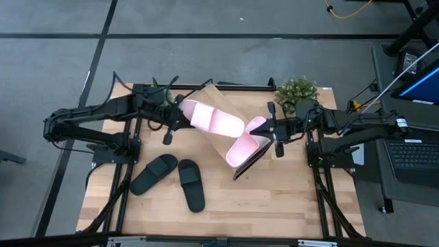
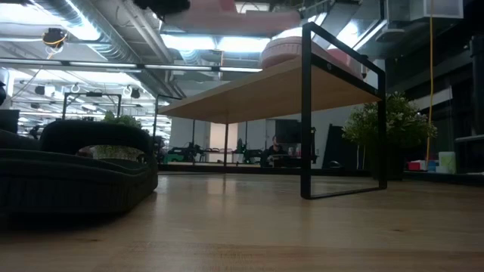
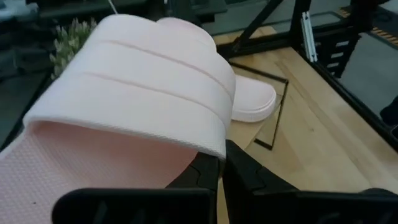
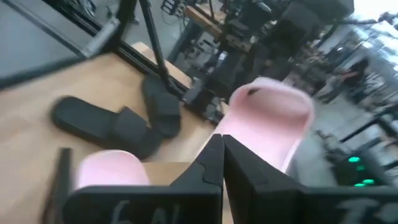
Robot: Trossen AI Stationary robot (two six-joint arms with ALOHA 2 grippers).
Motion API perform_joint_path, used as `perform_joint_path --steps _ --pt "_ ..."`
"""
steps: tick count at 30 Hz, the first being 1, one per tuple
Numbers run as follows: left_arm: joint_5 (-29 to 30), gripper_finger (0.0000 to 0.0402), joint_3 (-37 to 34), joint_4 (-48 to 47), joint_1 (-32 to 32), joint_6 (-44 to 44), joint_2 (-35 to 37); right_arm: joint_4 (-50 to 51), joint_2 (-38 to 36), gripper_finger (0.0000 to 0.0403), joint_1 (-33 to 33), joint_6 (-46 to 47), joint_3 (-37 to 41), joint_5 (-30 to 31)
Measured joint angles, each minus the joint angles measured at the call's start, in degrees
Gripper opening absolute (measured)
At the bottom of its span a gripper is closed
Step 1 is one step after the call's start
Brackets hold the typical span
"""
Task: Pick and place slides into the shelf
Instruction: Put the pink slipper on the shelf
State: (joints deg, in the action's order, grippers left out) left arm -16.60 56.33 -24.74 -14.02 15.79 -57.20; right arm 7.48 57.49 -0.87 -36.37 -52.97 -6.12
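Note:
The raised pink slide's heel (image 1: 234,127) points toward the slide on the shelf, so the robot's right gripper should take the raised slide's strap (image 1: 202,116) and turn it around before placing it.
One pale pink slide hangs over, and another rests on, the shelf (image 1: 214,95), a tilted wood board on a black frame (image 2: 305,113) at the table's far middle. My left gripper (image 1: 180,114) is shut on the left pink slide (image 1: 214,118), seen large in the left wrist view (image 3: 130,93). My right gripper (image 1: 264,127) is shut on nothing, over the right pink slide (image 1: 241,149), which shows above the board's near end (image 2: 291,49). Two black slides (image 1: 154,173) (image 1: 192,184) lie soles down on the table, near left of the shelf. My left gripper pinches the left pink slide's edge (image 3: 208,155) just below its wide strap, between the two fingers, at the slide's left end. The fingers come nearly level from the table's left. The slide is lifted above the shelf board. My right gripper is empty above the right pink slide, coming nearly level from the table's right. The slide slants toward the near left on the board.
A potted plant (image 1: 297,93) stands at the table's far right corner, close behind my right arm. A laptop (image 1: 415,154) sits beyond the right edge. Bare tabletop lies near and right of the black slides (image 1: 274,206).

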Motion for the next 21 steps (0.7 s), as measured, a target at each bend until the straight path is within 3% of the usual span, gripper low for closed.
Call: perform_joint_path --steps 10,21 --pt "-4.45 0.0 6.68 -0.7 -3.75 4.24 -10.49 -4.47 7.11 0.0007 2.18 -6.37 -0.67 7.9" --pt "-5.85 0.0 8.44 -2.26 -7.05 4.6 -11.18 -1.98 10.87 0.0008 2.96 -10.77 -10.05 13.4"
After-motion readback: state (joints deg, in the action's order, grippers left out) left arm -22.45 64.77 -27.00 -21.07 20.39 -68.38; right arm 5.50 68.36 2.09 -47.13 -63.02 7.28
